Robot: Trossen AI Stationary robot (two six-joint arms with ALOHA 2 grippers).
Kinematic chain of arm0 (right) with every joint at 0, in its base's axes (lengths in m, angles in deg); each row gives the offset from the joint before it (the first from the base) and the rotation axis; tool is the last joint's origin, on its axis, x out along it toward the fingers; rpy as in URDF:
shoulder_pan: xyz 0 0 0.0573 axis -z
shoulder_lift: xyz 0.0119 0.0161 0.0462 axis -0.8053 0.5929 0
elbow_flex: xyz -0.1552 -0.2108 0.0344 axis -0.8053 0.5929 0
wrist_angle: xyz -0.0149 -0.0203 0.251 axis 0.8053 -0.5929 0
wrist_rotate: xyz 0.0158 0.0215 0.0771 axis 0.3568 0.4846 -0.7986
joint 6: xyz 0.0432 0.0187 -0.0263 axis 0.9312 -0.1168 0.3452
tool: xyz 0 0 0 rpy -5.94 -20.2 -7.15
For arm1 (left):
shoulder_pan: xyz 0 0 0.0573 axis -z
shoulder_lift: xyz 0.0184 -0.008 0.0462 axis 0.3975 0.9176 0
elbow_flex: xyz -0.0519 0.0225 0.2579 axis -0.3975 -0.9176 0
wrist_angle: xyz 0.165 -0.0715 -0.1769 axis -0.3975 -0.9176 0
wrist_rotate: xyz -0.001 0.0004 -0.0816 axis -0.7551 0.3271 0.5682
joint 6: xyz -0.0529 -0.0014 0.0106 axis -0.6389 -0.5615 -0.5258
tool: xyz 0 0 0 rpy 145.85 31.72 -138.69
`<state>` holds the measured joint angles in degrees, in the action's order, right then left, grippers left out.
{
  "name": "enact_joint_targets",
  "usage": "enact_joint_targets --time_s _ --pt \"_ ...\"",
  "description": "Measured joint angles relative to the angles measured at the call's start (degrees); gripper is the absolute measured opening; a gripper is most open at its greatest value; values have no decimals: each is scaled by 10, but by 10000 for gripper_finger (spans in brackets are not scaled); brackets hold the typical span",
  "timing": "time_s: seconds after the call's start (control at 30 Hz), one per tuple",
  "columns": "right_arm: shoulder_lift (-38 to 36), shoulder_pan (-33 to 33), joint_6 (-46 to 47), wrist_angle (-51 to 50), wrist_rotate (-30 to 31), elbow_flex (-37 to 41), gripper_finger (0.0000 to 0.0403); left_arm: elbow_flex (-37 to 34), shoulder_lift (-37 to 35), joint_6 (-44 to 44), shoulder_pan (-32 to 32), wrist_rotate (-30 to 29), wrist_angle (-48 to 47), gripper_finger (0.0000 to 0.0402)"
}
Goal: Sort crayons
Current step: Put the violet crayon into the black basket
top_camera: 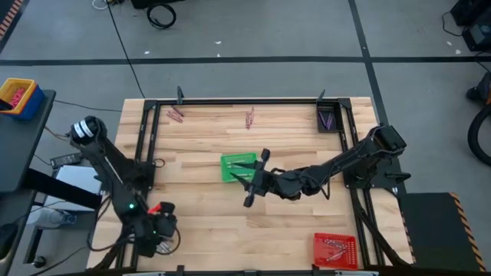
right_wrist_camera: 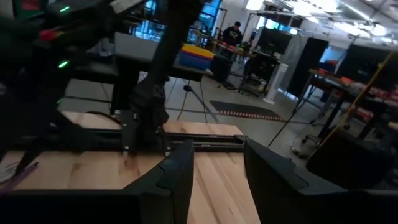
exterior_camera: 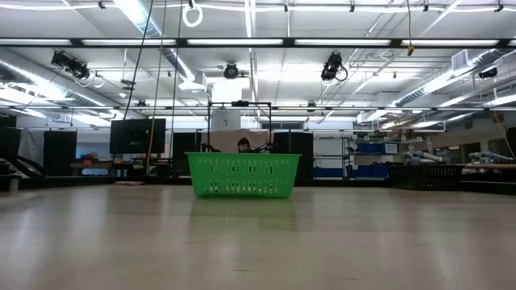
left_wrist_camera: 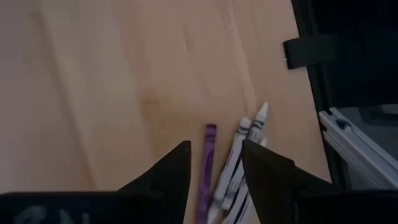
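The purple crayon's end (left_wrist_camera: 210, 132) is away from the pale crayons and lined up with my fingers, so my left gripper should go on down before it grips the purple crayon.
My left gripper (left_wrist_camera: 214, 167) is open at the table's near left corner (top_camera: 157, 228). It points down over a purple crayon (left_wrist_camera: 208, 160) and a few pale crayons (left_wrist_camera: 247, 138) that lie flat on the wood; I see no touch. My right gripper (top_camera: 255, 179) is open and empty at mid-table, beside the green tray (top_camera: 235, 166), and it also shows in the right wrist view (right_wrist_camera: 217, 174). The green tray stands at the middle of the low view (exterior_camera: 242, 176). Reddish crayons (top_camera: 176, 115) and more crayons (top_camera: 249, 117) lie near the far edge.
A dark tray (top_camera: 328, 117) with crayons sits at the far right corner. A red tray (top_camera: 335, 249) with crayons sits at the near right. A black frame rail (top_camera: 146, 146) runs along the table's edges. A blue bin (top_camera: 17, 96) stands off the table to the left.
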<state>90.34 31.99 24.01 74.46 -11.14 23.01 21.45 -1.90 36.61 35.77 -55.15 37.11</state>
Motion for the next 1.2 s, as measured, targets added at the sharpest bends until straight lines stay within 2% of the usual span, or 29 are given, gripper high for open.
enact_joint_targets --time_s 0.27,0.63,0.8,0.9,1.1,1.2 --pt "0 5 15 -16 -5 0 145 0 76 -15 3 17 29 153" --pt "0 5 15 -21 -5 0 145 3 126 -15 24 16 8 153" --pt "0 5 15 -22 -6 0 145 5 133 -15 29 -6 -25 147" --pt "0 5 15 -22 -6 0 145 5 133 -39 20 -6 -46 125" --pt "0 4 15 -26 -6 0 145 4 133 -29 1 -8 -79 47" --pt "0 1 2 -40 -6 0 145 4 132 -37 -16 -10 -96 22"
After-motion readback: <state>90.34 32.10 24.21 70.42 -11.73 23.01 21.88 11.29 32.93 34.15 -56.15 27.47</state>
